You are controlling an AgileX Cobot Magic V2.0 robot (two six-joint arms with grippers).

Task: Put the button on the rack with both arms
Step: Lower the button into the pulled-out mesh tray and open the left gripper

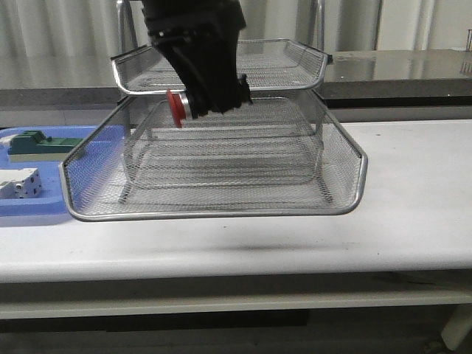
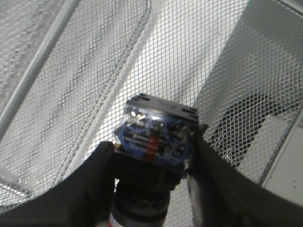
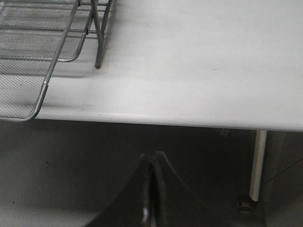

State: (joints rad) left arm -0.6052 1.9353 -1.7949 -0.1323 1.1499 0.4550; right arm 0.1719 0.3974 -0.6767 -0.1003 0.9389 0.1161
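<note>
I should lower the button (image 1: 178, 108) next with my left gripper, since it hangs on its side over the empty pulled-out tray, until it rests on the mesh (image 1: 223, 158), and then let go.
The silver wire-mesh rack (image 1: 221, 184) stands on the white table, its middle tray pulled out toward me. My left gripper (image 1: 210, 92) is shut on the button (image 1: 179, 107), holding it on its side above the pulled-out tray, red head to the left. In the left wrist view the black fingers (image 2: 99, 179) clamp the button's black body, with its blue rear block (image 2: 154, 135) over the mesh (image 2: 94, 71). My right gripper (image 3: 152, 163) is shut and empty, out in front of the table's front edge, off to the right of the rack (image 3: 33, 52). It does not show in the front view.
A flat blue tray (image 1: 37, 210) at the left holds a green block (image 1: 33, 141) and white blocks (image 1: 18, 183). A table leg (image 3: 255, 165) with a caster shows in the right wrist view. A dark counter (image 1: 398, 70) runs behind the rack.
</note>
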